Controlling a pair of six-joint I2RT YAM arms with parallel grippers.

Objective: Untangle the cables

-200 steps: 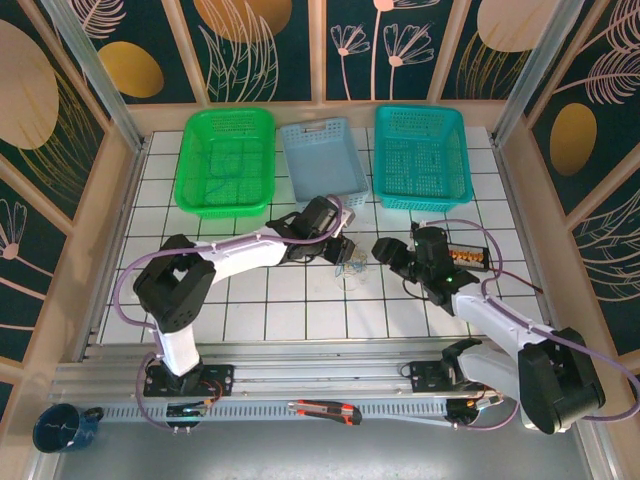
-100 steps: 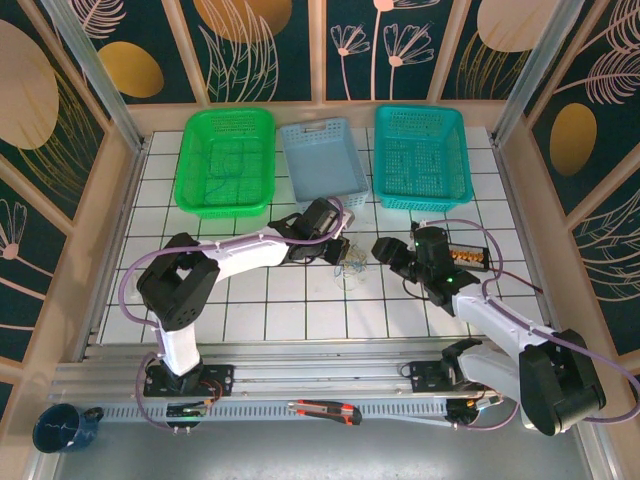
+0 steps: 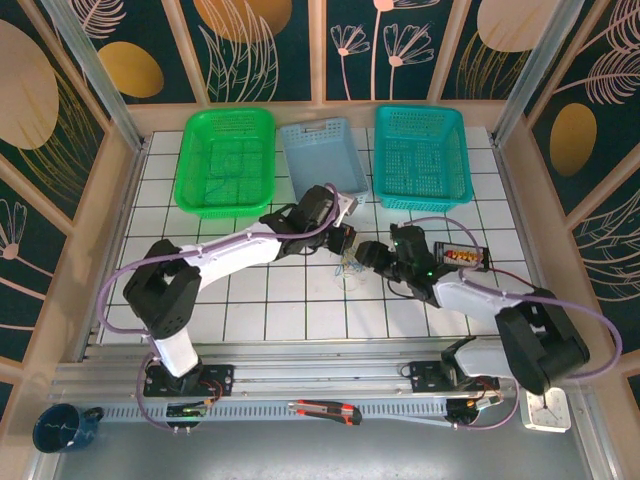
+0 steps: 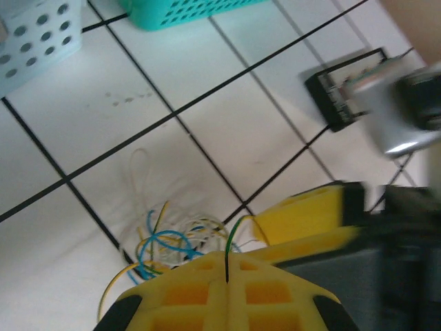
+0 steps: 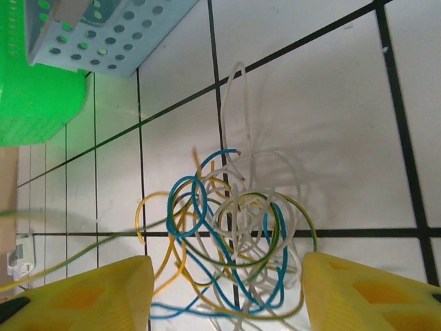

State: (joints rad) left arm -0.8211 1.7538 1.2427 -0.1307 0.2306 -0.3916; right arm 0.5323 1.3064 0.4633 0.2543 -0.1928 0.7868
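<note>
The green wire in my left gripper makes a loop through the tangle [image 5: 278,231], so I should lift the wire free and hand it to my right gripper for the teal basket [image 3: 423,155].
The cables [image 3: 350,266] are a loose hand-sized tangle of blue, white, yellow and green wires [image 5: 234,241] on the white tiles at the table's middle. My left gripper [image 3: 343,243] sits just above and left of the tangle. Its yellow fingers are shut on one thin green wire [image 4: 233,234], which rises from the pile [image 4: 172,241] into the closed jaws [image 4: 227,267]. My right gripper [image 3: 368,255] is at the tangle's right side. It is open [image 5: 227,296], with one yellow finger [image 5: 83,296] on each side of the wires and nothing clamped.
Three baskets stand along the back: green [image 3: 225,160], pale blue [image 3: 322,160] and teal [image 3: 422,155]. A small black box [image 3: 462,255] with connectors lies right of the right gripper. A box cutter [image 3: 325,410] and a blue cup [image 3: 62,427] lie near the front rail.
The left gripper has closed on the green wire and drawn slightly back. The right gripper has slid left until its open fingers reach the tangle.
</note>
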